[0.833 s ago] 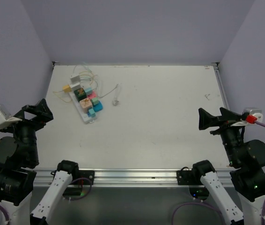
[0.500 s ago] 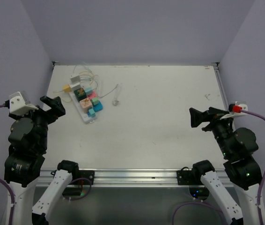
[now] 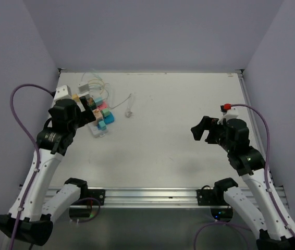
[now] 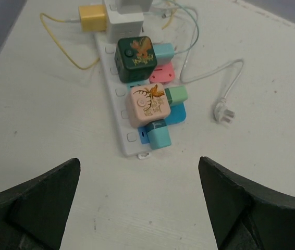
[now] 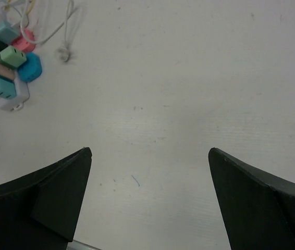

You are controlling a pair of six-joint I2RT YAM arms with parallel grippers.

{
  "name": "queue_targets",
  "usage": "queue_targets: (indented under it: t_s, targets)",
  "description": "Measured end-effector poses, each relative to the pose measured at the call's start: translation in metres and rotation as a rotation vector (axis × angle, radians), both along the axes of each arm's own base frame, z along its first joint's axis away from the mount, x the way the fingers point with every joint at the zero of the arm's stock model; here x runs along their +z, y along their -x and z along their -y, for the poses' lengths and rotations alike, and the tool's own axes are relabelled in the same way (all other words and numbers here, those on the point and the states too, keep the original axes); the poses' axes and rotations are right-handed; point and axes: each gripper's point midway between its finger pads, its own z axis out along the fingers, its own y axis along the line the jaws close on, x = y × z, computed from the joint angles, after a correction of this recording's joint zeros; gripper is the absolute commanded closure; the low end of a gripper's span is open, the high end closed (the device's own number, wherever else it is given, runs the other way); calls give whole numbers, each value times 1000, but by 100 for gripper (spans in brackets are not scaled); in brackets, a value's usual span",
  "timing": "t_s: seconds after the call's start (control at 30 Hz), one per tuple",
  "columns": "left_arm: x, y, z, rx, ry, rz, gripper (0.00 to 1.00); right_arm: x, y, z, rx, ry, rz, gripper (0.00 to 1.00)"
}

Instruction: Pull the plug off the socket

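Observation:
The pink cube (image 4: 148, 105) is lined up with the open fingers of my left gripper. I keep going toward it until the fingers close on its sides (image 4: 130, 111).
The socket, a long white power strip (image 4: 120, 107), lies at the table's far left, and its near end shows in the top view (image 3: 99, 131). Several plugs crowd it: a dark green cube (image 4: 133, 59), a pink cube (image 4: 147, 105), a teal plug (image 4: 159, 134) and smaller pastel ones. My left gripper (image 4: 138, 159) is open and empty, hovering just in front of the strip's near end; in the top view (image 3: 89, 110) it overlaps the strip. My right gripper (image 5: 149, 149) is open and empty over bare table at the right (image 3: 199, 131). The strip sits at the upper left of the right wrist view (image 5: 13, 102).
A yellow adapter (image 4: 91, 18) with a thin yellow wire and a white cube adapter (image 4: 124, 15) sit at the strip's far end. A loose white cord ending in a plug (image 4: 223, 112) lies just right of the strip (image 3: 130, 111). Walls enclose the table on three sides.
Both arms have unfolded from the table's sides and reached out over it. The left gripper has come up to the power strip. The right gripper has moved left and forward.

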Motion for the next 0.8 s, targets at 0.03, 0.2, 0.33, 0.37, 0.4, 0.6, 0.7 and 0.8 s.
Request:
queue_targets:
  t_s: [0.03, 0.2, 0.33, 0.37, 0.4, 0.6, 0.7, 0.8]
  targets:
    - [-10, -5, 2, -1, -2, -35, 0, -9, 0, -4, 15, -8, -29, 1]
    - [-58, -32, 10, -3, -14, -195, 0, -42, 4, -17, 65, -45, -112, 1]
    - [-92, -52, 15, -1, -29, -297, 1, -41, 3, -21, 83, -62, -95, 1]
    - [-99, -58, 16, 1, -33, -321, 0, -39, 3, -22, 85, -64, -87, 1]
    - [-106, -64, 17, 5, -34, -340, 0, -38, 3, -22, 86, -66, -78, 1]
    - [-140, -94, 17, 51, -20, -418, 0, -37, 6, -22, 95, -64, -59, 1]
    - [-145, -110, 16, 73, -20, -432, 1, -41, 7, -22, 97, -61, -66, 1]
    - [-146, -124, 14, 100, -22, -429, 4, -41, 8, -24, 105, -60, -66, 1]
